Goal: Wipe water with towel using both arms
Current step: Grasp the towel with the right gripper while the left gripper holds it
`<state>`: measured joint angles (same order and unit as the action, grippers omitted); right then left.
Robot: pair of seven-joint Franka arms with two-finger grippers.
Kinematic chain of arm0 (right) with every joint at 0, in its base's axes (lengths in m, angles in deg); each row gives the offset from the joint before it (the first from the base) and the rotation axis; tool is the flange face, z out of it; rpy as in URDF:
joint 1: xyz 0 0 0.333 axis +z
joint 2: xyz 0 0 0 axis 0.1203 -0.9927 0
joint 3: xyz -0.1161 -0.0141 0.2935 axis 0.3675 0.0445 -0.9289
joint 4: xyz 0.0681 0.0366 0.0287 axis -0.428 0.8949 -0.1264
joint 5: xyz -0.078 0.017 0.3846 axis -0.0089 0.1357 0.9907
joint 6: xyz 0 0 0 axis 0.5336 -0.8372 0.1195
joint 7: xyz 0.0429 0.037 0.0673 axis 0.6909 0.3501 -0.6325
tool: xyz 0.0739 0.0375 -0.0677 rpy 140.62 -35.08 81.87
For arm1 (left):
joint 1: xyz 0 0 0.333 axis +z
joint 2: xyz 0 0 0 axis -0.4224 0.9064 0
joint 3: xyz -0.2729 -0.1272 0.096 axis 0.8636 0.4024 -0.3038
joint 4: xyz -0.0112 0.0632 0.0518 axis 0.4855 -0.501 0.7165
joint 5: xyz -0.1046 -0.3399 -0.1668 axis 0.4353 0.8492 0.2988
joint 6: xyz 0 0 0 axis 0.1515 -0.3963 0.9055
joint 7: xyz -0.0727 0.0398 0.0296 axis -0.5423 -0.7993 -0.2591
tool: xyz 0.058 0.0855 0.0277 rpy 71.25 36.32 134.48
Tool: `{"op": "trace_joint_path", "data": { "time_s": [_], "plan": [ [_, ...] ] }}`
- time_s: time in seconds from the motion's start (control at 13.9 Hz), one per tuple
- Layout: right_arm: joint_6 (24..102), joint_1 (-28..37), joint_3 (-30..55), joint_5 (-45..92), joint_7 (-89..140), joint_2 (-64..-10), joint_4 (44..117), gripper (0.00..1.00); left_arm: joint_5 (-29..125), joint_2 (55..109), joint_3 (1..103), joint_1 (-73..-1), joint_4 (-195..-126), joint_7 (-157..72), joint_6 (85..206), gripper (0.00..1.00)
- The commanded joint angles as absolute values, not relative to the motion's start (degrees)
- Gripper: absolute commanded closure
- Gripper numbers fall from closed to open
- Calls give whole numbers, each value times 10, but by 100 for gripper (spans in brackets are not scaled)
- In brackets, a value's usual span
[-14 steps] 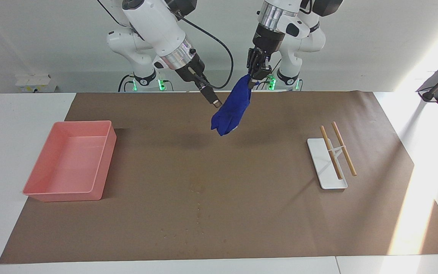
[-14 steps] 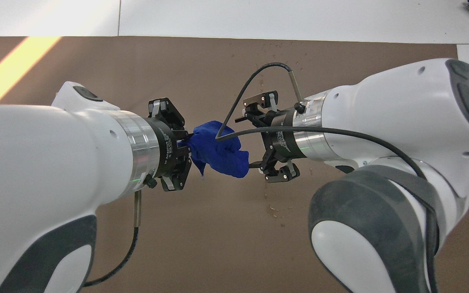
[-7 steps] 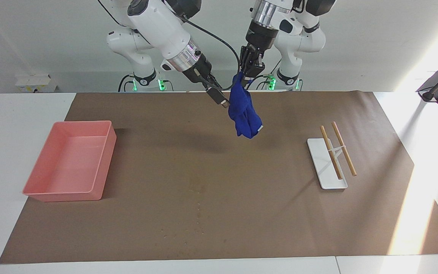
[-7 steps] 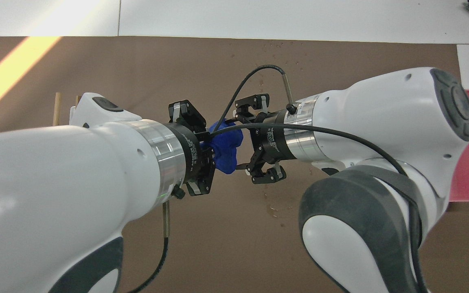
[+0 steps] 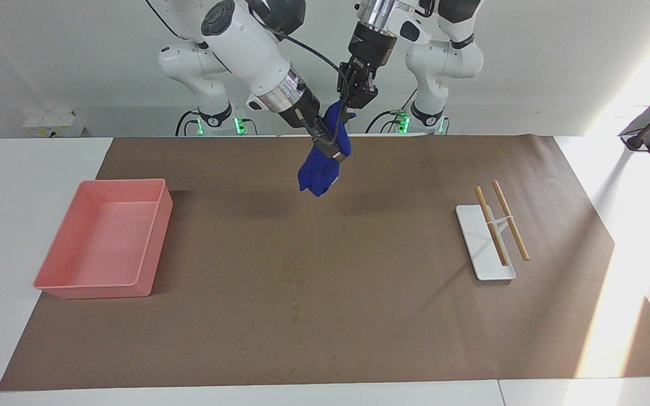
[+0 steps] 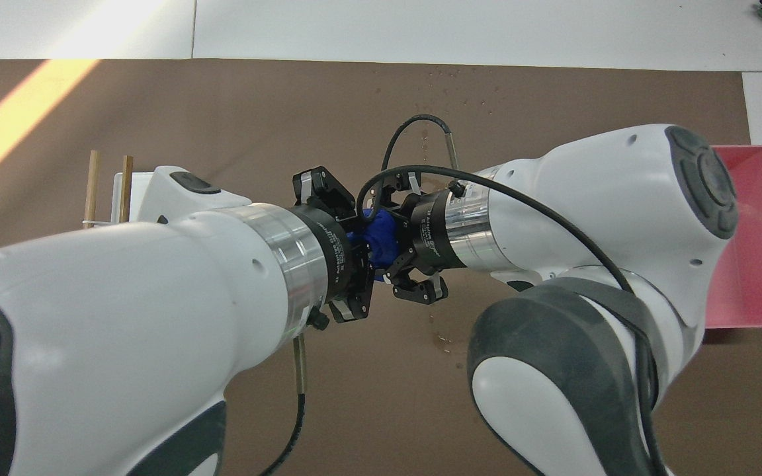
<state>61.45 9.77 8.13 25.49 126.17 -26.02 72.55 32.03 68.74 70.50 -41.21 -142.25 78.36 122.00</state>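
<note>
Next, I pass the towel to my right gripper, because my left gripper is holding the towel's top end (image 5: 320, 168) and the water is toward the pink tray.
The deep blue towel (image 5: 316, 175) hangs in the air over the mat's edge nearest the robots; it also shows in the overhead view (image 6: 381, 235). My left gripper (image 5: 353, 107) is shut on the towel's top end, and shows in the overhead view (image 6: 361, 241). My right gripper (image 5: 329, 148) is open at the towel's middle with the cloth between its fingers, close against the left gripper (image 6: 387, 254). The water (image 5: 292, 278) is a faint dark blotch on the brown mat, farther from the robots than the towel; it also shows in the overhead view (image 6: 444, 340).
A pink tray (image 5: 156, 237) stands toward the right arm's end of the table. A white holder (image 5: 480, 248) with two wooden sticks (image 5: 510, 220) lies toward the left arm's end. Tiny pale specks (image 5: 297, 338) dot the mat farther out than the water.
Both grippers have moved together. The right gripper has come from beside the towel onto its middle. The towel's hanging end has swung toward the right arm's end.
</note>
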Motion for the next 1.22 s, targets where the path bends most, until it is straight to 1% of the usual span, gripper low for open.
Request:
{"op": "trace_joint_path", "data": {
  "time_s": [0.0,0.14,0.5,0.65,0.72,0.86,0.94,1.15],
  "plan": [
    [628,94,80,275,1267,-252,739,95,323,695,700,-420,-1407,795,1230,100],
    [629,94,80,275,1268,-252,739,100,322,696,699,-420,-1407,789,1230,100],
    [628,93,81,275,1269,-252,739,100,320,695,699,-418,-1408,768,1231,100],
    [626,91,81,275,1269,-252,739,100,322,693,699,-415,-1410,735,1229,41],
    [625,91,81,275,1270,-252,739,100,321,692,699,-413,-1413,729,1225,0],
    [626,91,81,275,1270,-252,738,100,322,685,693,-411,-1422,683,1213,0],
    [626,91,81,275,1270,-252,738,100,322,682,692,-399,-1429,644,1197,0],
    [626,91,81,274,1270,-252,738,100,323,675,691,-332,-1439,508,1152,0]
  ]
}}
